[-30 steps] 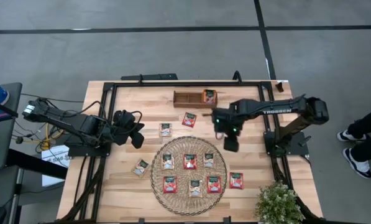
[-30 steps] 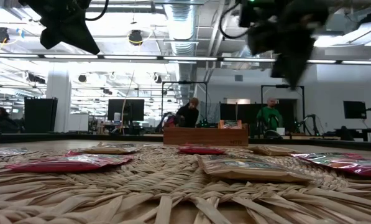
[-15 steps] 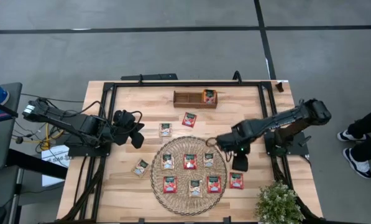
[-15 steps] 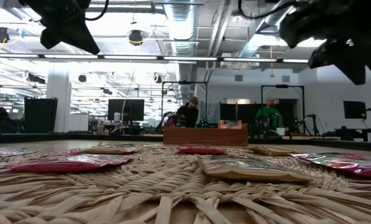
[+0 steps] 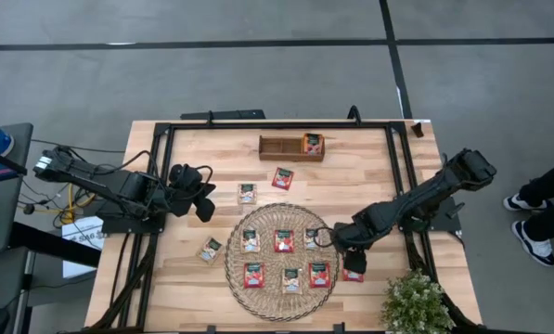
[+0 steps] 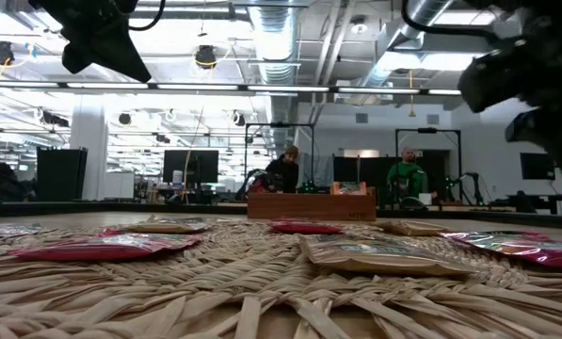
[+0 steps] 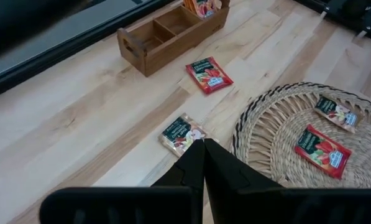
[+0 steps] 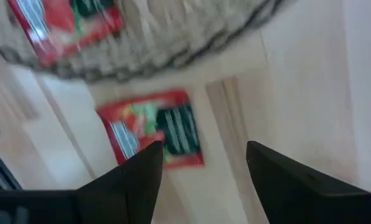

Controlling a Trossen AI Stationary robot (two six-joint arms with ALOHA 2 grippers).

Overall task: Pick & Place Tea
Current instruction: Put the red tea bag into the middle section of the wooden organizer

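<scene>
The red sachet's dark end (image 8: 179, 127) points at my open fingers and is clear of the woven mat. My right gripper should keep going down until it closes on the sachet's dark edge (image 8: 192, 149).
Several tea sachets, red and cream, lie flat on the round woven mat (image 5: 281, 249). Another red sachet (image 8: 151, 130) lies on the bare wood just right of the mat, and my right gripper (image 5: 349, 258) hangs above it, open, its fingers (image 8: 141, 174) clear of it. A cream sachet (image 5: 247, 193), a red one (image 5: 282, 177) and another cream one (image 5: 210, 249) lie on the table. One red sachet (image 5: 313, 143) stands in the wooden tray (image 5: 281, 147). My left gripper (image 5: 202, 190) waits at the table's left, shut (image 7: 204, 155).
A potted plant (image 5: 414, 301) stands at the near right corner, close to my right arm. A black frame (image 5: 165, 130) runs round the table. A person's feet (image 5: 534, 213) show on the floor beyond the right edge. Bare wood lies between tray and mat.
My right gripper has swung from beside the tray's right end toward the near edge and come down, now hanging over the red sachet right of the mat. The left arm and all sachets have kept still.
</scene>
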